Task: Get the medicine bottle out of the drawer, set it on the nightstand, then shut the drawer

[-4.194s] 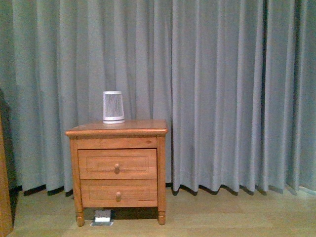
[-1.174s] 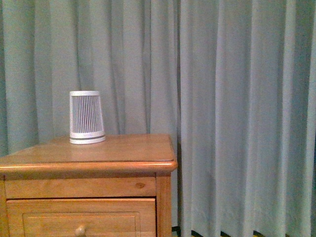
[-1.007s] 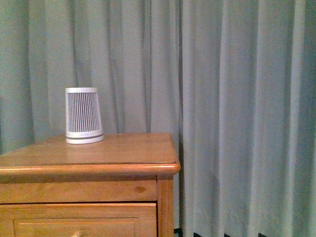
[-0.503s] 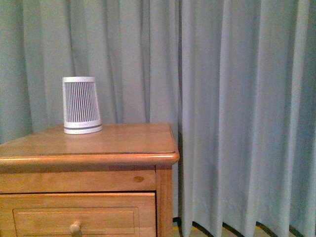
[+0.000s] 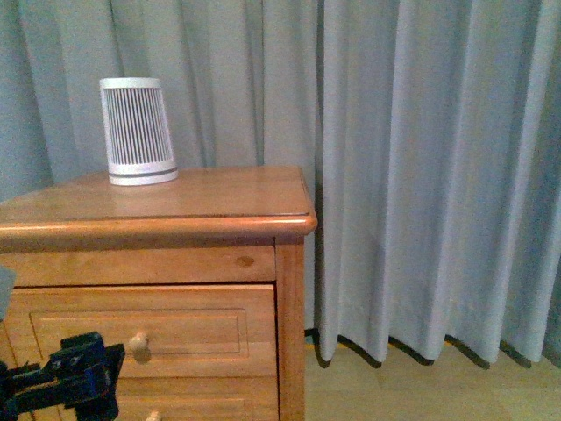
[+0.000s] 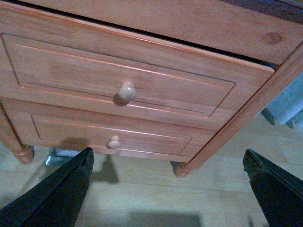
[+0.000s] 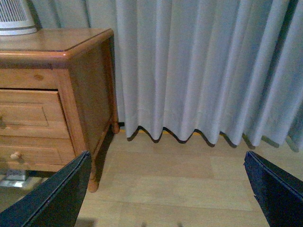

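The upper drawer [image 5: 197,331] will come straight out when I pull the round knob, because a dark gap [image 5: 175,285] runs along the upper drawer's top edge.
The honey-orange nightstand [image 5: 202,197] stands at the left of the front view. Its upper drawer [image 5: 175,329] looks shut, with a round knob [image 5: 137,342]. The medicine bottle is not in view. My left gripper [image 5: 66,381] is open and empty, low in front of the drawers and left of the knob. In the left wrist view the drawer [image 6: 71,71] and its knob [image 6: 126,91] lie ahead of the open left gripper [image 6: 165,198], apart from it. My right gripper [image 7: 165,203] is open and empty over the floor, right of the nightstand [image 7: 71,47].
A white-grey ribbed tapered device [image 5: 136,132] stands at the top's back left. The lower drawer, with its own knob [image 6: 113,142], is shut. A grey curtain [image 5: 421,175] hangs behind and to the right. Wooden floor [image 7: 180,179] lies to the right.
The front view has closed in on the nightstand and now looks lower, showing the upper drawer. My left gripper has come into view at the bottom left.
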`<state>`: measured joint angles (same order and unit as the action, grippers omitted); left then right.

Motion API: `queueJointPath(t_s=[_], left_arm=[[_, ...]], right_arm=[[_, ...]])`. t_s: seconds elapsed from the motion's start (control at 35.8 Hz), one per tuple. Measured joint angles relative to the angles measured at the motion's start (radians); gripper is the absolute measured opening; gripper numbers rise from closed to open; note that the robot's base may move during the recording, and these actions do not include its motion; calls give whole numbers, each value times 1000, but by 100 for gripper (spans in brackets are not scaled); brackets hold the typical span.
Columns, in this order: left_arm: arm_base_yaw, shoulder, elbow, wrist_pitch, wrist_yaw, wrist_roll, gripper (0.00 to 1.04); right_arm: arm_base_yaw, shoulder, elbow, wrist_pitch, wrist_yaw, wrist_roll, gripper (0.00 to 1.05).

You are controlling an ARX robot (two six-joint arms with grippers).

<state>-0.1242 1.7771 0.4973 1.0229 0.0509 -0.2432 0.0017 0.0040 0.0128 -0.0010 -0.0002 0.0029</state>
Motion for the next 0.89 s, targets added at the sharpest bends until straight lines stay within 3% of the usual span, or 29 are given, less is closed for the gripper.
queueJointPath(t_s=[0.56,0.89], left_arm=[[-12,388,251,201,-6,121,98],[-10,550,443,190,4,212,98]], right_arm=[[0,0,0,0,0,0,98],[0,0,0,0,0,0,98]])
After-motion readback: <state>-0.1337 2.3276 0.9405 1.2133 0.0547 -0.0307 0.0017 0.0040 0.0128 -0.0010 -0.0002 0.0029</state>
